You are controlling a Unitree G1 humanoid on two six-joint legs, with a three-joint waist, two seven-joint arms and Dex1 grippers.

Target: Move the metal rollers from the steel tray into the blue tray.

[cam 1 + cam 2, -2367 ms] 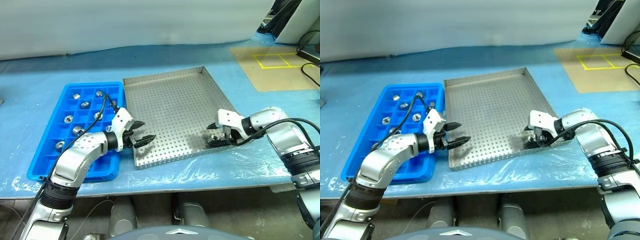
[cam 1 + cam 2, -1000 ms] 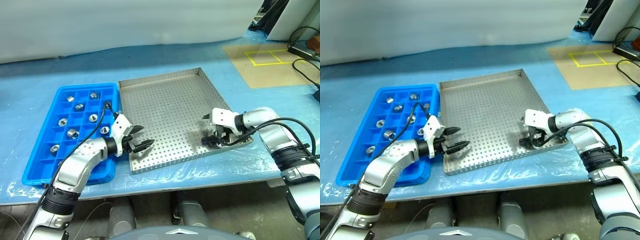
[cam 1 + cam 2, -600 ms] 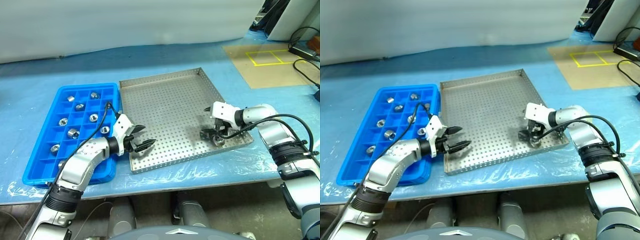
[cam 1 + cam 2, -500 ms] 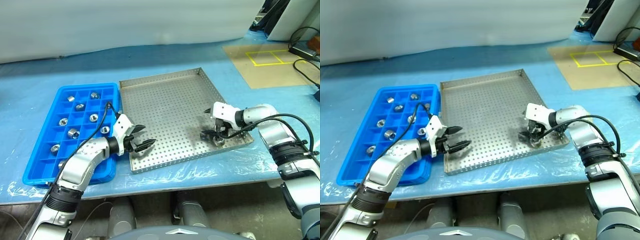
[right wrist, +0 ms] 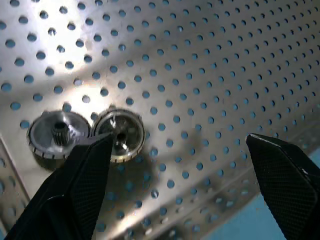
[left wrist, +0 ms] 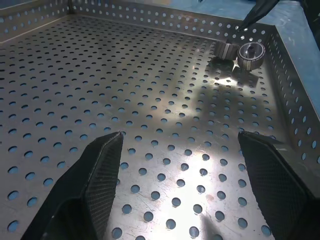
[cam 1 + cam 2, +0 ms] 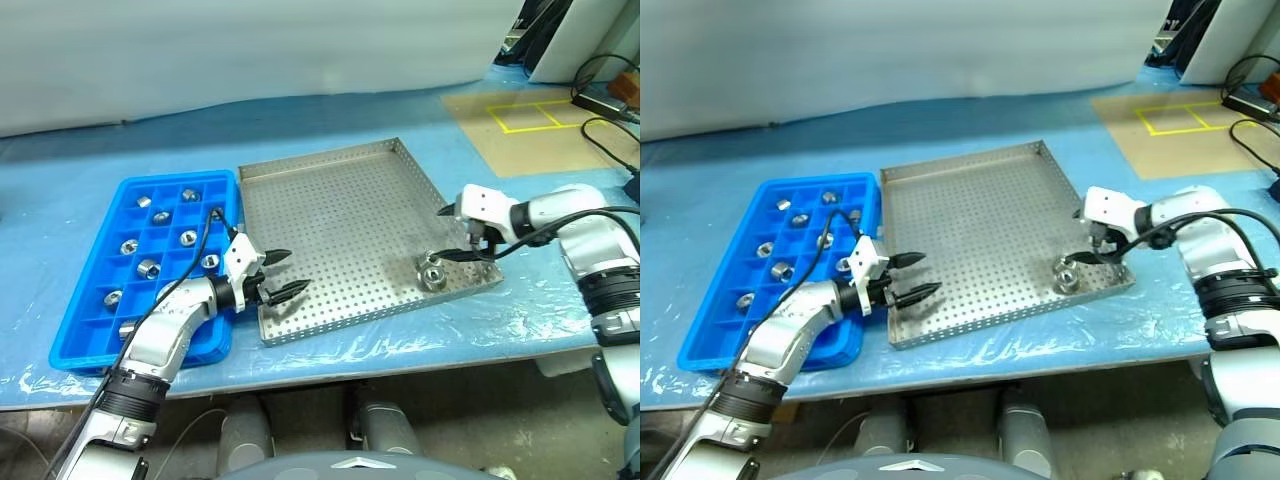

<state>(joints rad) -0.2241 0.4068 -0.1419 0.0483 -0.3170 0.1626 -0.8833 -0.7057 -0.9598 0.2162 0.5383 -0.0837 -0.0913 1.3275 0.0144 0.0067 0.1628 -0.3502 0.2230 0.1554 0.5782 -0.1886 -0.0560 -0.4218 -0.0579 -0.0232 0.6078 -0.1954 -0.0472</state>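
I expect one roller to stick to the other and come along when I lift them, because the two metal rollers (image 7: 432, 272) are touching rim to rim (image 5: 92, 131).
The steel tray (image 7: 340, 205) lies mid-table with two metal parts (image 7: 432, 273) side by side in its near right corner, seen close up as two rollers, one showing a toothed hub. Beside it on the left, the blue tray (image 7: 95, 325) holds several rollers (image 7: 147, 267) in its compartments. My right gripper (image 7: 455, 235) hangs open and empty just above and right of the two parts. Over the steel tray's near left corner my left gripper (image 7: 283, 275) is open and empty, pointing across the tray floor toward the parts (image 6: 250, 52).
Both trays rest on a table covered in blue plastic sheet (image 7: 400, 340), near its front edge. A tan board with yellow tape squares (image 7: 530, 115) lies at the back right, with black cables (image 7: 600, 85) beyond it.
My right gripper has lifted off the two parts and drawn up and to the right, leaving them in the corner. The left gripper has hardly moved.
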